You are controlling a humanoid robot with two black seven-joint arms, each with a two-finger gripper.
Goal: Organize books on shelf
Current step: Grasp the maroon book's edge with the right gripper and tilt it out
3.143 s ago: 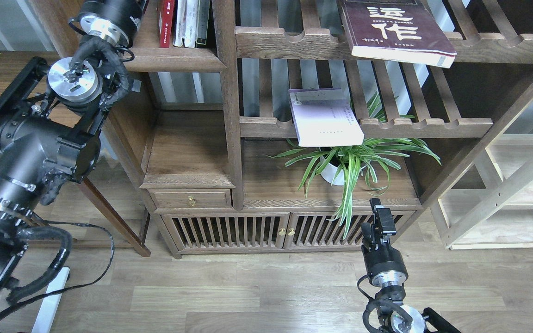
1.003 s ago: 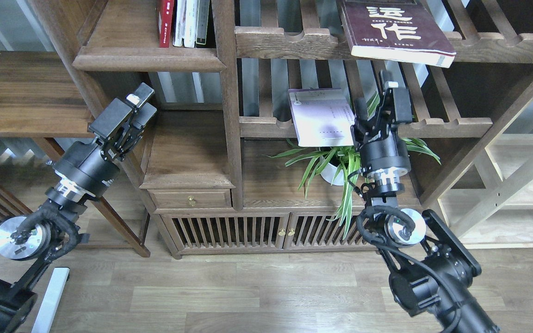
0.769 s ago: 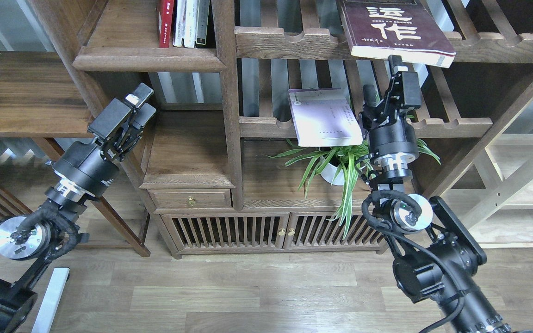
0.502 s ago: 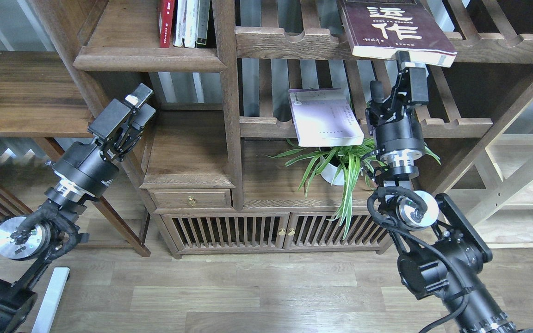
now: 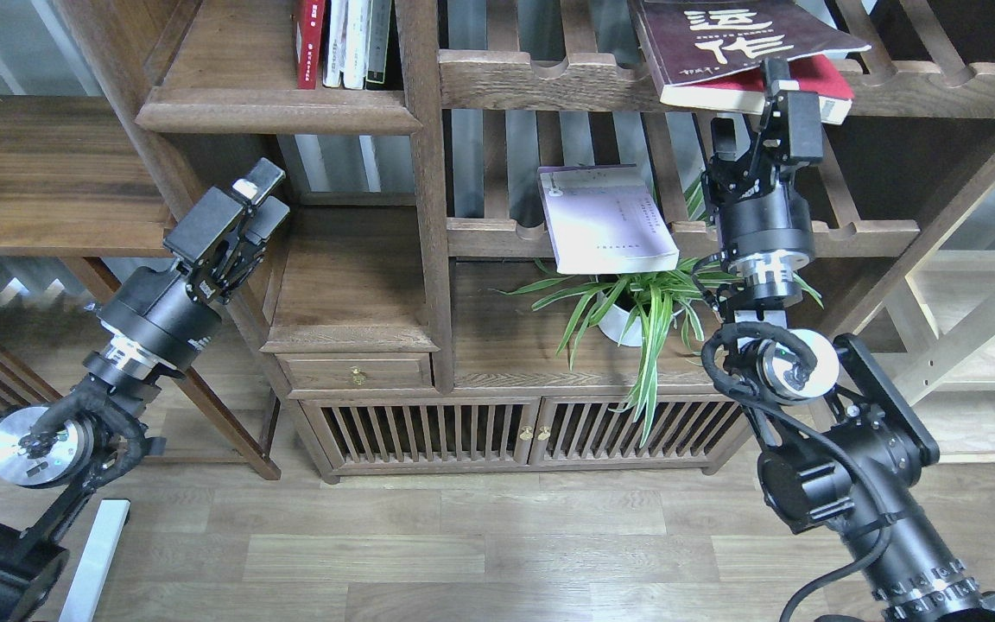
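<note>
My gripper will lift the dark maroon book [image 5: 727,40], and the red layer [image 5: 821,79] should come up with it as part of the book. The layer lies flush on the pages.
The dark maroon book [image 5: 735,39] with white characters lies flat on the upper slatted rack, overhanging its front rail. Its front right corner is lifted, and a red layer [image 5: 808,79] shows under it. My right gripper [image 5: 750,99] is open just below that edge, and its upper finger [image 5: 787,95] touches the lifted corner. The lavender-white book [image 5: 605,220] lies on the lower slatted rack, sticking out past the rail. A red book [image 5: 311,39] stands with other books on the solid shelf board [image 5: 277,111] at upper left. My left gripper [image 5: 256,197] is open and empty below that board.
A spider plant in a white pot [image 5: 636,307] stands under the lavender book, beside my right wrist. A small drawer [image 5: 358,371] and slatted cabinet doors [image 5: 480,428] are below. A pale wooden frame [image 5: 947,345] stands at right, and a dark table [image 5: 40,173] at left.
My right gripper rose from low down by the cabinet doors to the maroon book's front edge and lifted its corner. The left arm came down from the upper shelf earlier and now holds still.
</note>
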